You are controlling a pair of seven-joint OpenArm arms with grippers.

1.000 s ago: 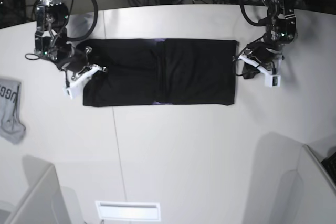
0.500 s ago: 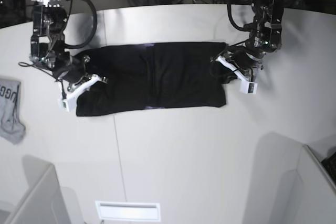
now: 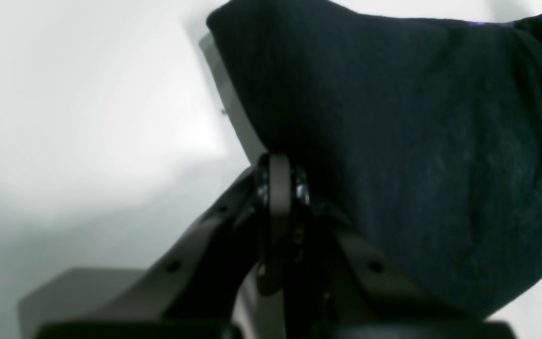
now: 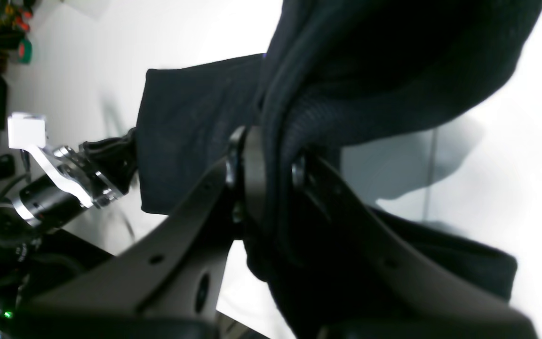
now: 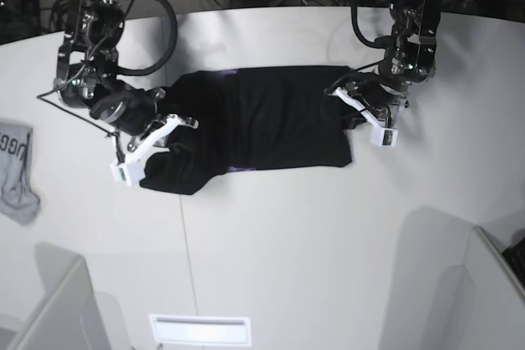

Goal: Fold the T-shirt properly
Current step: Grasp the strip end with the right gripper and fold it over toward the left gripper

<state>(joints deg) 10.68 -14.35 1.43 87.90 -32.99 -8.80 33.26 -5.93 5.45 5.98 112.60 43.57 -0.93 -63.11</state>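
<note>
I should keep bringing the thick fold over the flat middle (image 5: 283, 116) with my right gripper and let go there, while my left gripper holds the T-shirt's other end (image 5: 335, 116).
The black T-shirt (image 5: 262, 120) lies stretched across the white table, bunched at the left end. At the left of the base view my right gripper (image 5: 174, 127) is shut on a thick fold of the T-shirt (image 4: 393, 56), with cloth draped over its fingers (image 4: 252, 160). At the right of the base view my left gripper (image 5: 346, 109) is shut on the shirt's other end. In the left wrist view its fingertips (image 3: 278, 179) pinch the edge of the dark cloth (image 3: 417, 141), which is raised off the table. No print shows.
A small grey garment with lettering (image 5: 16, 171) lies at the table's left edge. A white slot (image 5: 199, 329) sits at the front edge, with grey partitions at both lower corners. Cables and equipment run behind the table.
Both grippers have drawn their ends of the shirt inward. The right gripper carried its end inward and toward the front, so the shirt is shorter and more bunched.
</note>
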